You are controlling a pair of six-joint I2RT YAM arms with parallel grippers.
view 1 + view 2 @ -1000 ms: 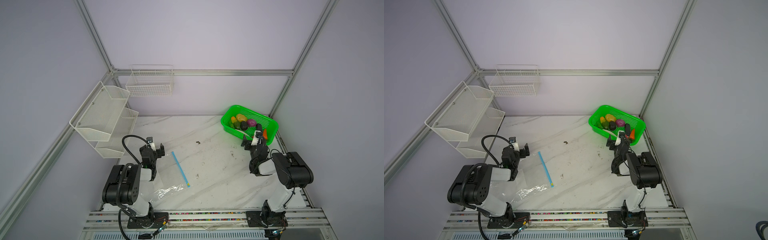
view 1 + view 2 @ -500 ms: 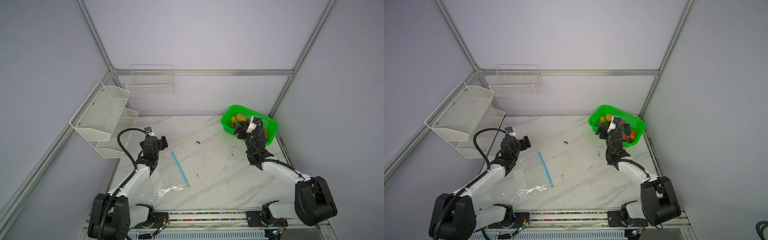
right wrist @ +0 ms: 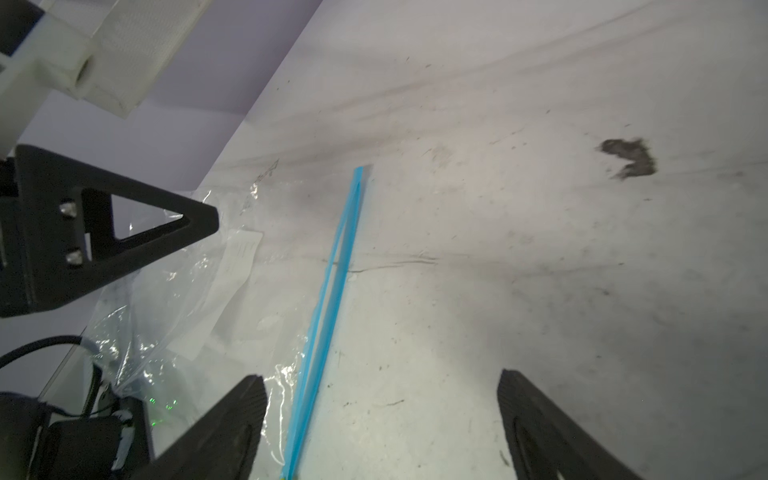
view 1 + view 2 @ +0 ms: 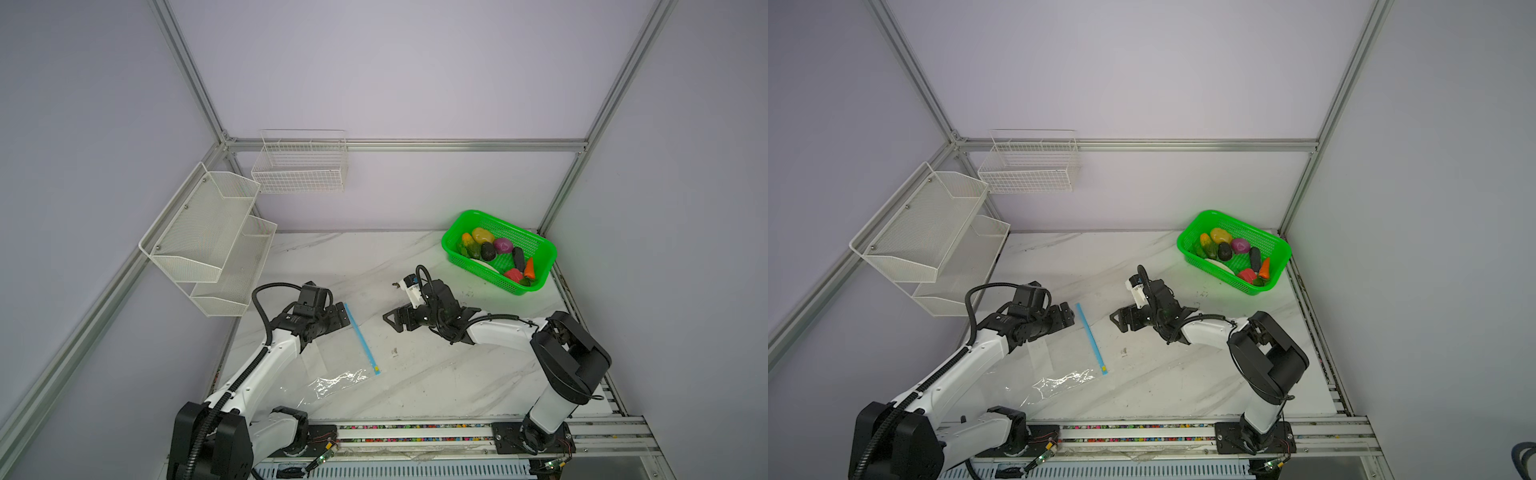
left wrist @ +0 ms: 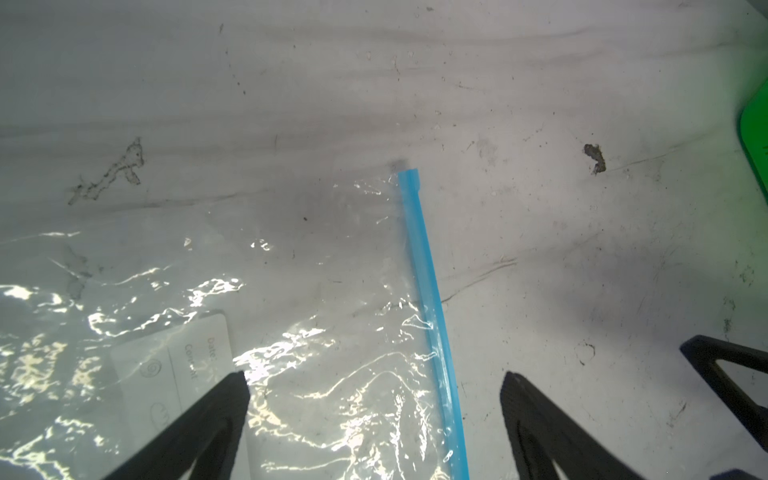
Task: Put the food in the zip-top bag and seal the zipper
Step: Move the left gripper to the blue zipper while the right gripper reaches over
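Note:
The blue zipper's strips (image 3: 325, 320) are lying flat and are only just apart. Next, my left gripper pinches the upper zipper strip (image 4: 365, 345) near its middle before the food goes in.
The clear zip-top bag (image 4: 332, 370) lies flat on the marble table, white label (image 5: 183, 361) up. Its blue zipper (image 4: 360, 337) runs along the edge facing the middle, with the yellow slider (image 4: 376, 368) at the near end. In the right wrist view the zipper (image 3: 332, 282) shows two strips slightly parted. My left gripper (image 4: 340, 315) hangs open over the bag's far end, the zipper (image 5: 428, 291) between its fingers. My right gripper (image 4: 392, 322) is open just right of the zipper, low over the table. The food (image 4: 496, 251) sits in the green basket (image 4: 457, 232).
The green basket (image 4: 1187, 245) stands at the back right corner. White wire shelves (image 4: 208, 241) hang on the left wall and a wire basket (image 4: 299, 166) on the back wall. The two grippers face each other closely across the zipper; one left finger (image 3: 124, 232) shows in the right wrist view.
My right gripper has left the basket and swung left and down to the zipper. My left gripper has moved right and a little to the front, over the bag's far end.

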